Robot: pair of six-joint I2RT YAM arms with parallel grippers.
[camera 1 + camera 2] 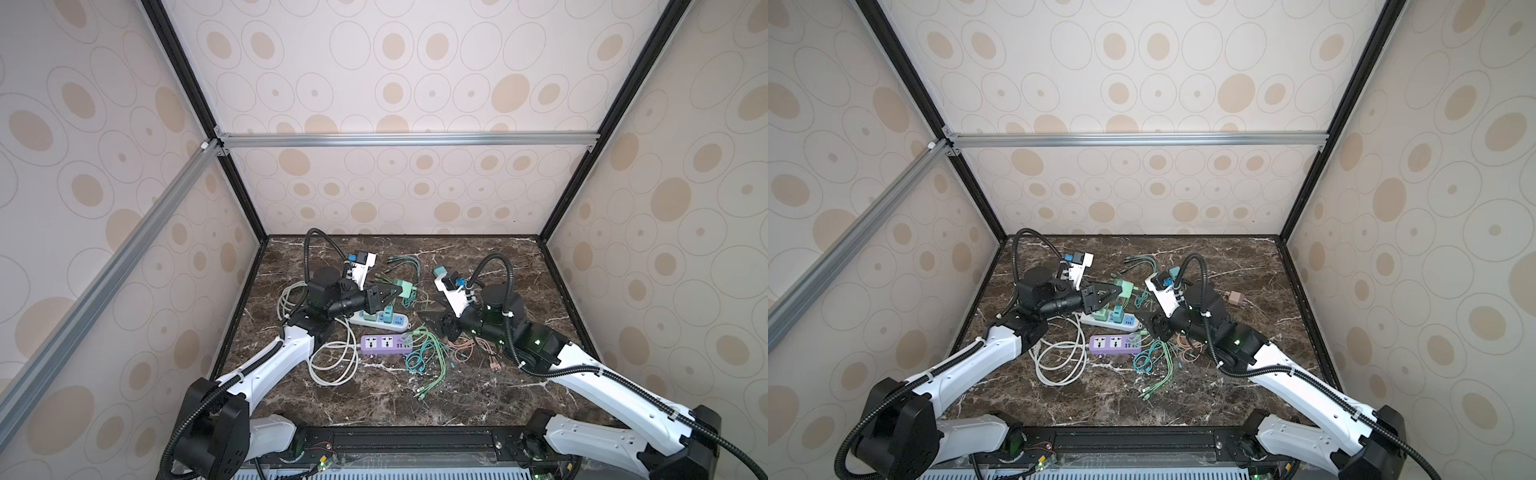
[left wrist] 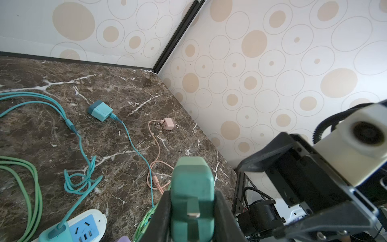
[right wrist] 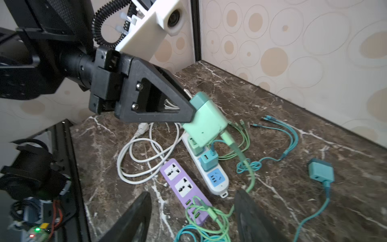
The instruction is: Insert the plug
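Next, my right gripper takes the green plug from its cable end (image 3: 226, 137) before insertion, because the green plug's prong (image 2: 193, 214) points back at my left gripper's palm.
My left gripper (image 1: 394, 291) (image 1: 1113, 293) (image 2: 192, 211) is shut on a green plug (image 1: 405, 287) (image 1: 1126, 288) (image 2: 192, 184) (image 3: 206, 122), held tilted in the air above the white power strip (image 1: 376, 321) (image 1: 1106, 322) (image 3: 217, 186). One metal prong shows between the jaws in the left wrist view. A green cable hangs from the plug. Two adapters stand in the strip, and its blue socket (image 3: 217, 178) is bare. My right gripper (image 1: 430, 326) (image 1: 1152, 326) (image 3: 193, 192) is open and empty, high over the end of the purple power strip (image 1: 382, 344) (image 1: 1113, 345) (image 3: 180, 185).
A white cable coil (image 1: 332, 361) lies left of the strips. Green and teal cable tangles (image 1: 424, 353) lie beside the purple strip's end. A loose teal adapter (image 2: 100, 110) (image 3: 320, 171) and a pink adapter (image 2: 168, 123) (image 1: 1236, 298) rest toward the back right. Walls enclose three sides.
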